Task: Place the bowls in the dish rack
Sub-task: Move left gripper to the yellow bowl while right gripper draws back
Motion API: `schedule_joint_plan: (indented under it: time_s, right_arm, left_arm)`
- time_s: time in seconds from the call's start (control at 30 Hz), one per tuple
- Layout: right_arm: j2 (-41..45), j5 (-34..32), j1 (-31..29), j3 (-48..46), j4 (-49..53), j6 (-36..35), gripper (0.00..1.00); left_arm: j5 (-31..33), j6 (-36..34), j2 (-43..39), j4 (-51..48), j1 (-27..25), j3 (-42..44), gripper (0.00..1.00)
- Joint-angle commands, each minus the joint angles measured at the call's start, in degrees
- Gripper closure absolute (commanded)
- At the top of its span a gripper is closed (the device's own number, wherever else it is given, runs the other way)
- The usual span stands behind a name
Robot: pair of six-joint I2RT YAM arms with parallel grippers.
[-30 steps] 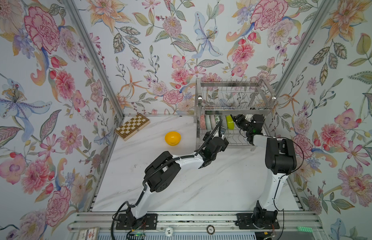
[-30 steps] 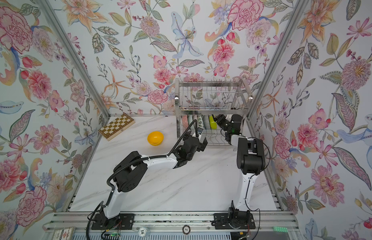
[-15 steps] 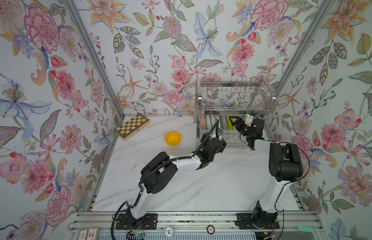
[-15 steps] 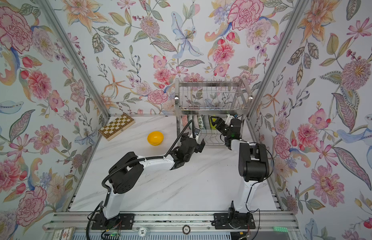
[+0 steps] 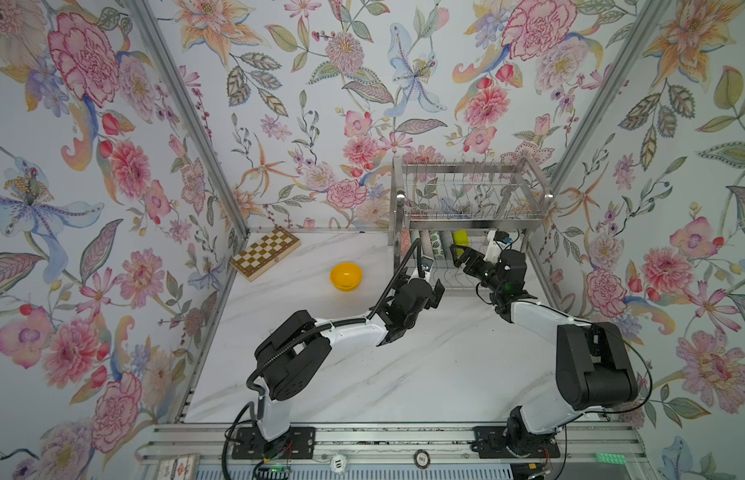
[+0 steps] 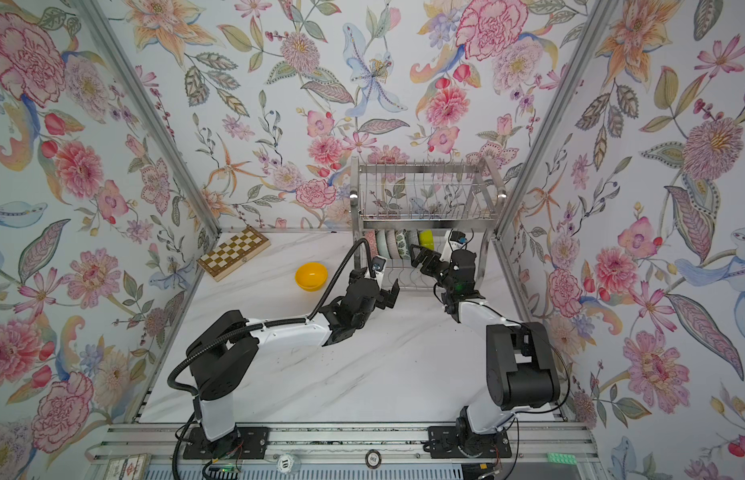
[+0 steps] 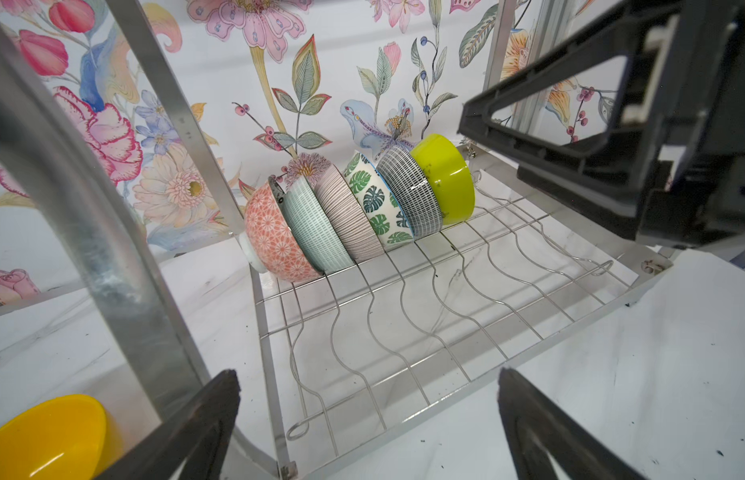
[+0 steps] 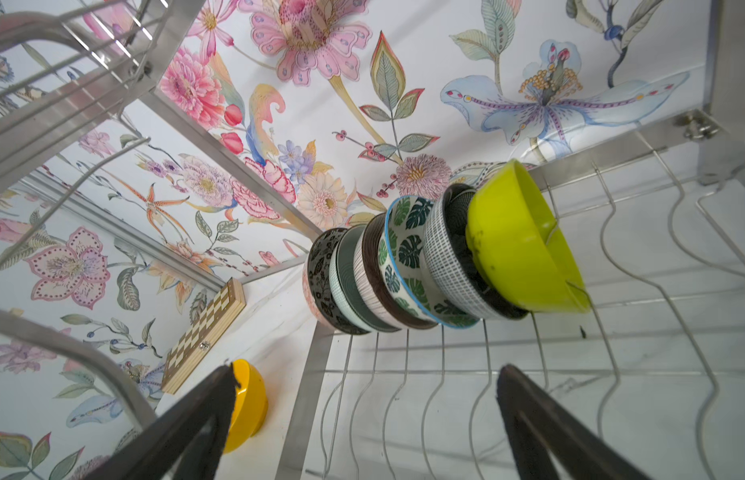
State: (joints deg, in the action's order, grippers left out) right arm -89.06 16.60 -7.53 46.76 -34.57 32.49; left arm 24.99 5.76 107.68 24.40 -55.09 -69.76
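Note:
I can see the orange-yellow bowl sitting upright, clear of the dish rack, so I should keep moving my left gripper until its fingers are on both sides of the bowl's rim opposite the dish rack.
The steel dish rack stands at the back right. On its lower shelf several bowls stand on edge in a row, and the lime green bowl is last on the right. An orange-yellow bowl sits on the table left of the rack. My right gripper is open and empty, just in front of the lime bowl. My left gripper hangs open and empty at the rack's front left corner.
A wooden chessboard lies at the back left by the wall. The rack's upper tier overhangs the bowls. Flat steel legs stand close to my left gripper. Flowered walls close in three sides.
My right gripper has opened, let go of the lime green bowl in the rack and drawn back toward the front. The left gripper has slid slightly back from the rack, still open.

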Motion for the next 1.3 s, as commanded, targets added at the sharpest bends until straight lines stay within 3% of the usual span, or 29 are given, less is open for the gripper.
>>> schedule_joint_plan:
  time_s: [0.0, 0.2, 0.37, 0.5, 0.63, 0.93, 1.1, 1.27]
  right_arm:
    - [4.07, -5.19, -2.33, -3.42, 2.31, -4.56, 0.01]
    - [9.26, -8.26, -6.93, -8.96, 4.96, -7.72, 0.01]
    - [15.75, -14.96, -14.2, -11.16, 8.75, -12.31, 0.01]
    - [18.44, -20.63, -20.52, -11.1, 9.23, -17.35, 0.01]
    - [17.28, -24.72, -26.05, -9.94, 7.15, -21.7, 0.01]
    - [5.09, -34.59, -36.79, -5.03, -1.03, -30.91, 0.01]
    - [-0.09, -38.48, -42.25, -4.5, -4.78, -36.28, 0.01]
    - [-1.67, -40.21, -43.43, -5.52, -7.51, -36.62, 0.01]
  left_arm:
    - [-0.95, 1.9, -4.52, -1.37, -0.22, 3.27, 0.01]
    - [-2.14, 3.8, -11.23, -6.18, -0.19, 7.73, 0.01]
    - [-1.7, 5.27, -20.59, -10.55, 1.37, 14.07, 0.01]
    - [-4.29, 9.49, -25.94, -14.4, 7.12, 18.43, 0.01]
    - [-10.31, 16.33, -28.11, -16.58, 16.77, 22.07, 0.01]
    - [-23.23, 29.41, -23.76, -9.71, 32.21, 26.72, 0.01]
    - [-26.21, 34.06, -15.84, -6.04, 35.72, 24.07, 0.06]
    - [-27.63, 36.27, -8.78, -6.23, 36.02, 19.01, 0.12]
